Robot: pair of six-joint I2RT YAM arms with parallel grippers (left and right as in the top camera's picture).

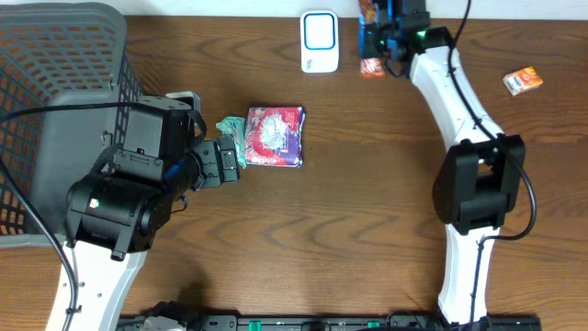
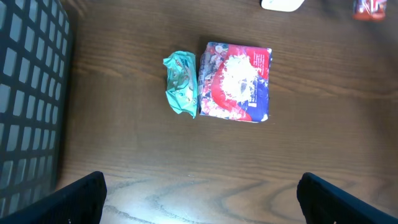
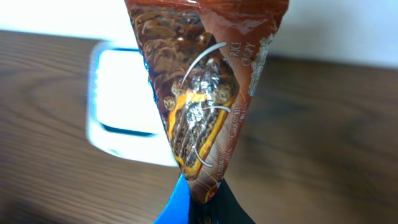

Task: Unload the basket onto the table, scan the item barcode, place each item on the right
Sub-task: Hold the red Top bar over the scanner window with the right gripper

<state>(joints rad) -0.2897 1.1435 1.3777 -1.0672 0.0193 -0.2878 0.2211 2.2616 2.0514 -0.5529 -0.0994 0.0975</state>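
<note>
My right gripper should move the brown chocolate snack packet [image 1: 371,67] back over the scanner's window [image 1: 319,32] before putting it down, as it hangs beside the white barcode scanner.
My right gripper [image 3: 205,208] is shut on the bottom corner of a brown chocolate snack packet [image 3: 205,93], which stands upright in front of the white barcode scanner [image 3: 124,99]. From overhead, the right gripper [image 1: 381,41] sits at the table's far edge, just right of the scanner [image 1: 320,41], with the packet [image 1: 368,13] at its tip. No barcode shows on the packet's visible face. My left gripper [image 2: 201,199] is open and holds nothing, hovering short of a teal packet [image 2: 180,84] and a red and purple packet [image 2: 238,82].
A grey mesh basket [image 1: 55,55] fills the left side. The teal packet [image 1: 233,136] and red packet [image 1: 274,136] lie mid-table by the left gripper [image 1: 225,161]. A red end of the held packet [image 1: 371,66] shows under the right gripper. An orange box [image 1: 523,81] lies far right.
</note>
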